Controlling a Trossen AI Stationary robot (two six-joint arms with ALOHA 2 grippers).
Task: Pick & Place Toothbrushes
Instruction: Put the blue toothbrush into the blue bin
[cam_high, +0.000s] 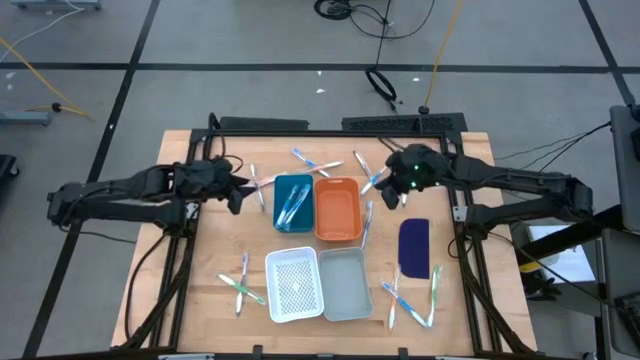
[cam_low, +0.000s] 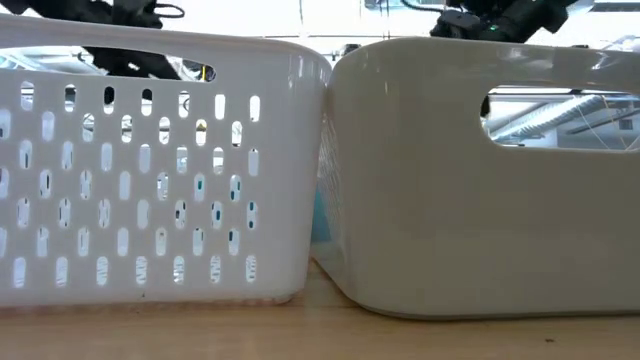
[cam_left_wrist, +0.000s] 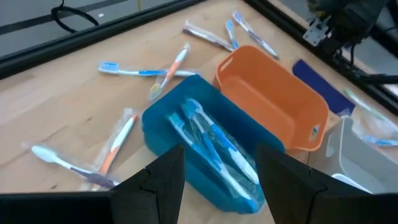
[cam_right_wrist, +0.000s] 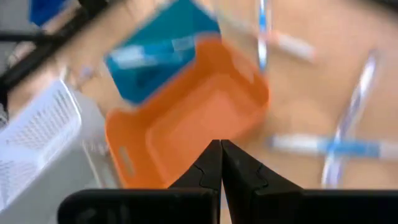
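Note:
The blue toothbrush by the dark blue piece rests on the orange one (cam_high: 395, 295), so I should keep moving my right gripper until it opens above the blue handle (cam_high: 414, 315).
Several toothbrushes (cam_left_wrist: 214, 146) lie in a blue tray (cam_high: 293, 203). More toothbrushes lie loose on the wooden table: near the far edge (cam_high: 318, 163), left of the blue tray (cam_left_wrist: 115, 143), and near the front (cam_high: 240, 285). My left gripper (cam_left_wrist: 221, 180) hovers open just left of the blue tray, with nothing between its fingers. My right gripper (cam_right_wrist: 221, 163) is shut and holds nothing. It hangs to the right of an orange tray (cam_right_wrist: 186, 124), over loose toothbrushes; the tray has nothing in it. Both arms barely show in the low view.
A white perforated basket (cam_high: 293, 285) and a grey bin (cam_high: 346, 283) stand in front of the two trays and fill the low view. A dark blue flat piece (cam_high: 414, 247) lies to the right, with more loose toothbrushes (cam_high: 432, 290) near it.

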